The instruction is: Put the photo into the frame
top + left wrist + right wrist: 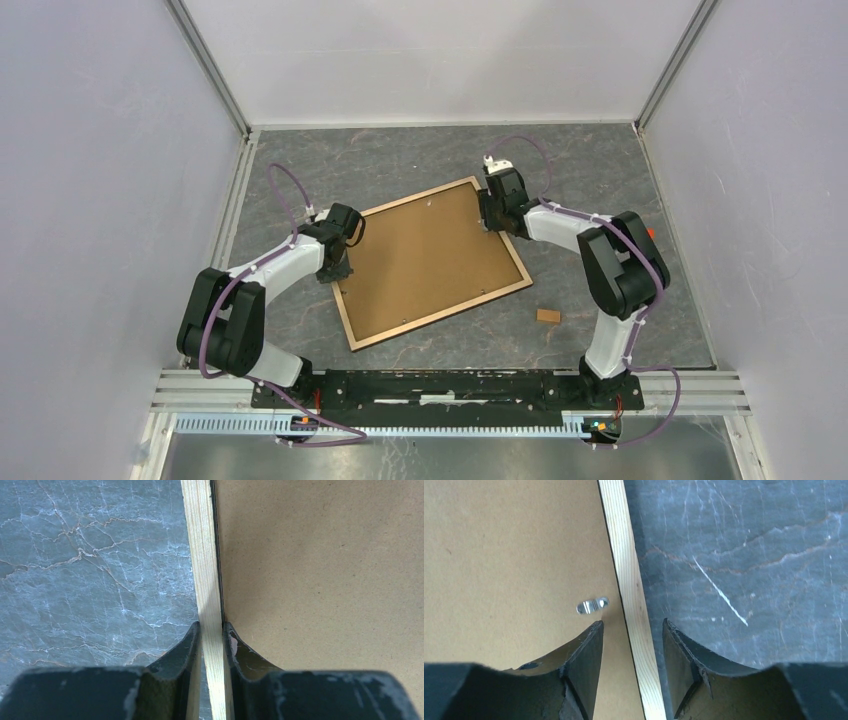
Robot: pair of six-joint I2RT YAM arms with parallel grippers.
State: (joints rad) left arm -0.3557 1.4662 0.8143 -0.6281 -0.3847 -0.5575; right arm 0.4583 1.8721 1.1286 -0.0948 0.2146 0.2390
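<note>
The metal tab's loose end (582, 608) is pointing away from the frame's rim (632, 597). My right gripper should use its inner finger to push that end around to the frame's rim.
The frame (441, 316) lies tilted on the table with its light wood rim up. The plain brown backing board (430, 260) fills it. The photo is hidden. My left gripper (340, 272) is at the frame's left side. In the left wrist view my left gripper (211, 627) is shut on the wood rim (205, 555), one finger outside it and one on the board (320, 570). My right gripper (487, 222) is at the frame's right far corner. In the right wrist view my right gripper (632, 625) is open and straddles the rim (624, 555) with gaps on both sides.
A small metal tab (592, 605) sits on the backing board (514, 555) near my right inner finger. A small brown block (547, 315) lies on the marbled table right of the frame. Enclosure walls stand on three sides, and a metal rail (200, 385) runs along the near edge.
</note>
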